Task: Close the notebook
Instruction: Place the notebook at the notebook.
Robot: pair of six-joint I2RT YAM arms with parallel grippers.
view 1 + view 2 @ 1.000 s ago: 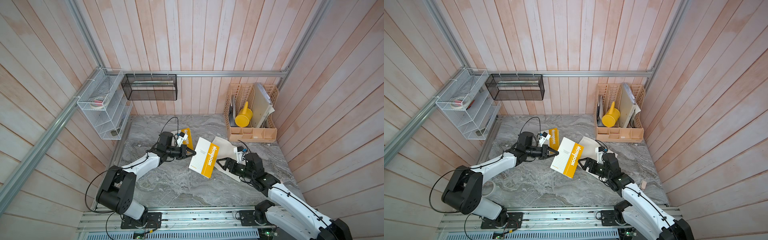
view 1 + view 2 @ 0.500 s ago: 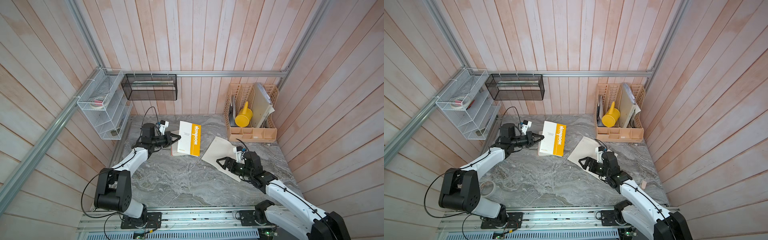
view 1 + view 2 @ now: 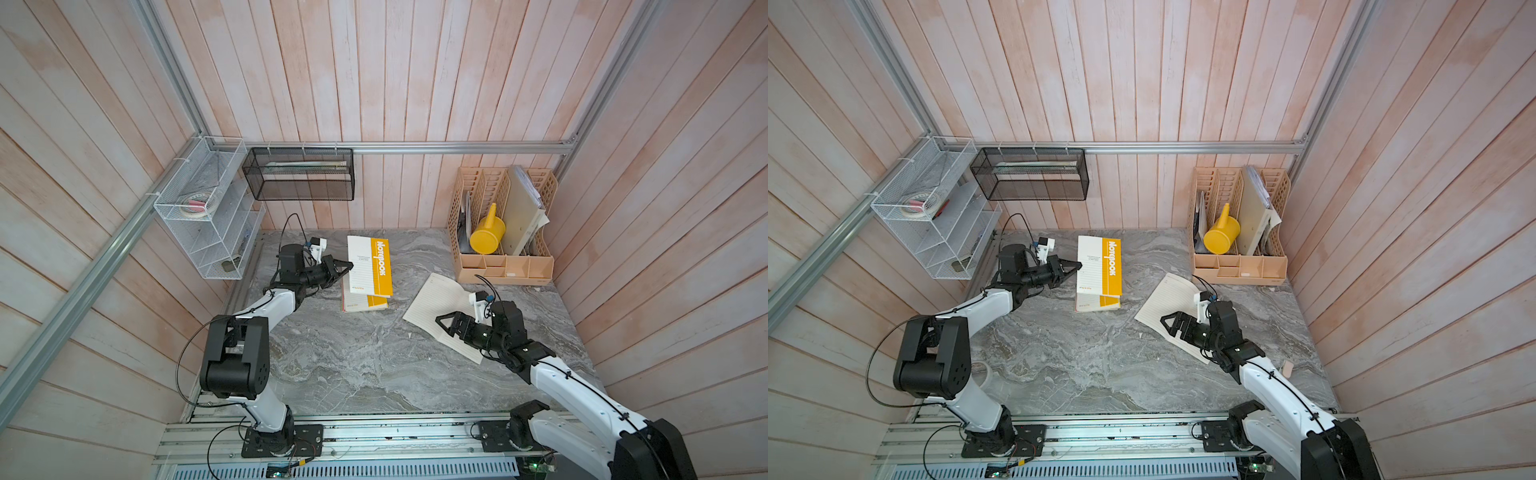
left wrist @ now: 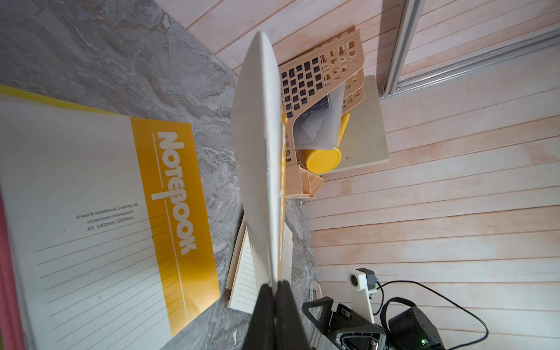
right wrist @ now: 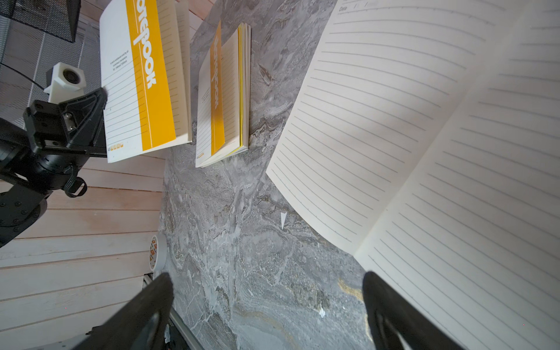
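I should keep lowering with my left gripper, as the held notebook's yellow band (image 3: 381,268) lines up with the second notebook's band (image 3: 377,302) below, until the notebooks lie stacked, and then let go.
An open notebook (image 3: 440,299) (image 3: 1167,299) lies flat on the right of the marble table, its lined pages (image 5: 424,136) facing up. My right gripper (image 3: 441,322) (image 3: 1165,322) (image 5: 266,278) hovers open over its near left corner, holding nothing. At the back left, my left gripper (image 3: 349,264) (image 3: 1079,264) (image 4: 275,283) is shut on the edge of a white-and-yellow notebook (image 3: 370,266) (image 5: 136,81), held above the table and edge-on in the left wrist view (image 4: 257,136). Under it lies a second yellow-and-white notebook (image 3: 363,302) (image 4: 91,212) (image 5: 224,100), closed.
A beige file organizer (image 3: 505,266) with a yellow watering can (image 3: 486,237) stands at the back right. A black mesh basket (image 3: 299,174) and a white wire shelf (image 3: 208,216) hang on the walls. A tape roll (image 5: 157,251) sits by the table's left front edge.
My left gripper has carried the white-and-yellow notebook from the table's middle to the back left, over the second notebook. The right gripper has stayed over the open notebook.
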